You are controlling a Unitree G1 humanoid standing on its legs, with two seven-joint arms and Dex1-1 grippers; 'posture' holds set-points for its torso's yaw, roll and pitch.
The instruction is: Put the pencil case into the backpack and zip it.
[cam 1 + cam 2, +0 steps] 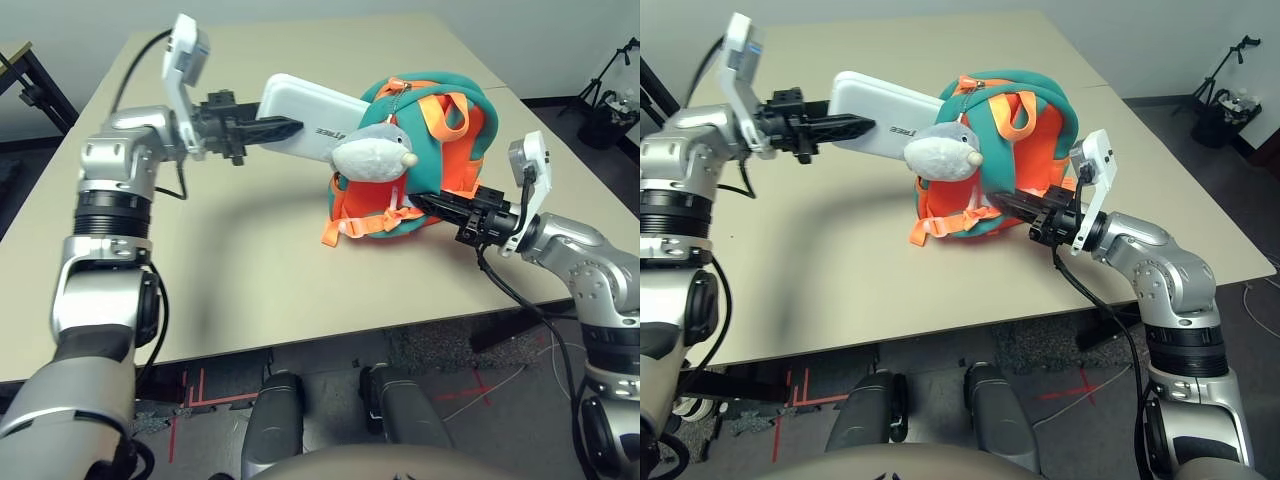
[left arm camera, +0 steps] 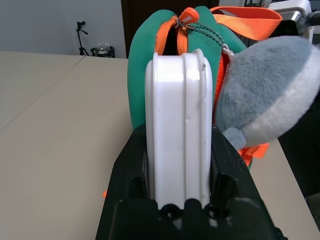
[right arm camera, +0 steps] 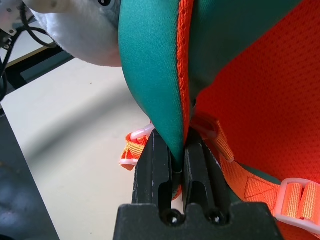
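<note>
The pencil case has my left gripper's fingers spread around it too wide for the backpack's narrow opening [image 2: 171, 44]. I should let go of it, close the fingers and push its outer end [image 1: 278, 98] in.
The teal and orange backpack [image 1: 455, 160] stands on the table to the right of centre, its grey-white plush fish [image 1: 372, 155] hanging in front. My left gripper [image 1: 285, 128] is shut on the white pencil case [image 1: 305, 118] and holds it above the table, its far end at the backpack's orange-trimmed opening [image 2: 172, 35] and partly hidden behind the fish. In the left wrist view the black fingers [image 2: 132, 165] clamp the pencil case [image 2: 180, 125] on both flat sides. My right gripper [image 1: 425, 203] is shut on the backpack's teal edge [image 3: 150, 75] low on its near right side.
The beige table [image 1: 250, 280] has open room on the left and in front of the backpack. An orange strap end [image 1: 335, 232] lies on the table below the fish. A black stand [image 1: 610, 90] is on the floor beyond the table's right edge.
</note>
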